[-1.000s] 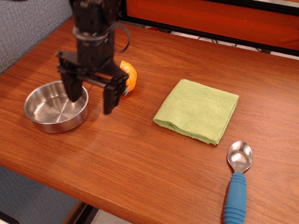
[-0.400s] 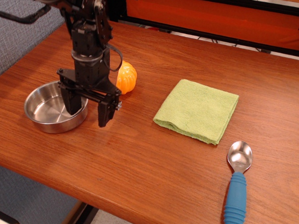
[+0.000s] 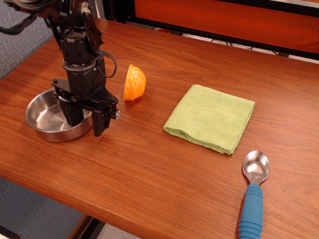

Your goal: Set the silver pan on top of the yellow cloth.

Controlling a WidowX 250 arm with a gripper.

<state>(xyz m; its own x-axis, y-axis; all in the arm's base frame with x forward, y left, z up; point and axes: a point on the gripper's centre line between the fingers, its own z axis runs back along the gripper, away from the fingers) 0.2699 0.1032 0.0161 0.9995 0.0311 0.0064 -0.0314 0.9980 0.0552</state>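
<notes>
The silver pan (image 3: 53, 120) will slip sideways when the robot's gripper closes, because the outer finger (image 3: 101, 124) is nearer to the pan's rim than the inner finger.
The silver pan (image 3: 49, 117) is a small round shiny steel pan standing on the wooden table at the left. My gripper (image 3: 85, 118) is open and straddles the pan's right rim: one finger is inside the pan and the other is outside, low by the table. The yellow cloth (image 3: 210, 117) is a folded lime-green square lying flat to the right of the middle, well apart from the pan and the gripper.
An orange rounded fruit-like piece (image 3: 134, 82) sits just right of the arm, between pan and cloth. A metal spoon with a blue handle (image 3: 253, 195) lies at the front right. The table's front edge (image 3: 100, 216) is close below the pan.
The gripper has moved left and down, from above the pan's right side to straddling its right rim. The orange piece is now uncovered. The pan and cloth have not moved.
</notes>
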